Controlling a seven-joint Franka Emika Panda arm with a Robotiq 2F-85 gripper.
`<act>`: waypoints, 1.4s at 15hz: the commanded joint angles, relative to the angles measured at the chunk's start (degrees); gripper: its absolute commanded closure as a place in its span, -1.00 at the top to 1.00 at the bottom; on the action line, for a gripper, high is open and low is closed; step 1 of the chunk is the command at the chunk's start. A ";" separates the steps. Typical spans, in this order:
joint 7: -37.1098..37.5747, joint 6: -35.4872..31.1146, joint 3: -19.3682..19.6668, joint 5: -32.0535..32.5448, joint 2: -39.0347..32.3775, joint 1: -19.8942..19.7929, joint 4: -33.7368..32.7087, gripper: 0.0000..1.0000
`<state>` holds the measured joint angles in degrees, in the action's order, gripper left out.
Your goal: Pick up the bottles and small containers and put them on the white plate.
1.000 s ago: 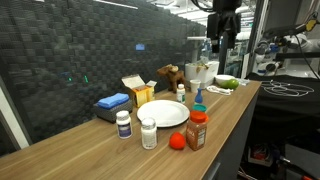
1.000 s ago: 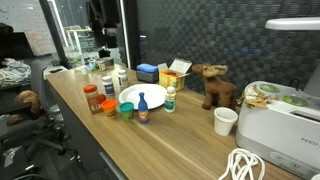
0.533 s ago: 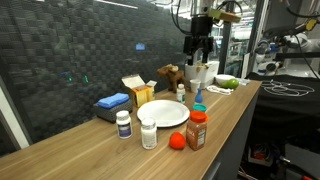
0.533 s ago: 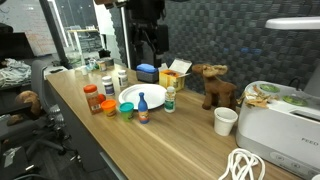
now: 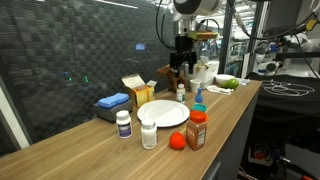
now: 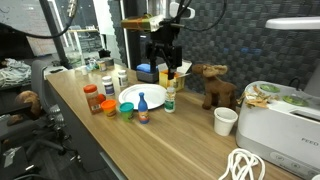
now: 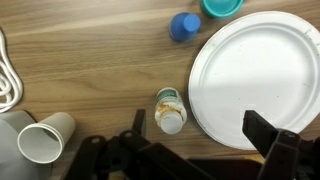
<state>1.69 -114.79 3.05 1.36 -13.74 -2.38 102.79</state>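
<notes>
The white-capped bottle [image 7: 170, 110] is upright between my open fingers, so I should keep moving my gripper down until they are on either side of its cap [image 5: 181, 87], then close.
The white plate [image 5: 165, 113] [image 6: 140, 96] [image 7: 250, 70] lies on the wooden counter. A small white-capped bottle [image 7: 171, 110] [image 6: 170, 98] [image 5: 181, 92] stands just beside its rim. A blue-capped bottle [image 7: 184, 26] [image 6: 143, 106] and a teal cup [image 7: 221, 6] [image 6: 127, 110] stand near the rim too. Two white bottles [image 5: 123, 124] [image 5: 148, 133], an orange-lidded jar [image 5: 197, 130] and a small red ball-like object [image 5: 177, 141] stand at the plate's other side. My gripper [image 7: 200, 128] [image 5: 182, 55] [image 6: 165, 62] is open and empty, high above the small white-capped bottle and the plate's edge.
A toy moose [image 6: 214, 85] [image 5: 170, 75], a yellow box [image 6: 172, 78] [image 5: 137, 92] and a dark grey box [image 5: 112, 101] stand behind the plate. A paper cup [image 6: 226, 121] [image 7: 42, 143], a white appliance [image 6: 280, 120] and a white cable [image 7: 8, 80] are at the counter's end.
The arm has swung in over the counter from the far end and come down to hover above the small bottle beside the plate. The objects have not moved.
</notes>
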 commanded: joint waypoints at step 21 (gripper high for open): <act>0.37 11.21 0.78 1.30 -15.24 -1.22 -17.62 0.04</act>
<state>1.72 -105.72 3.58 2.05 -27.45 -3.61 88.77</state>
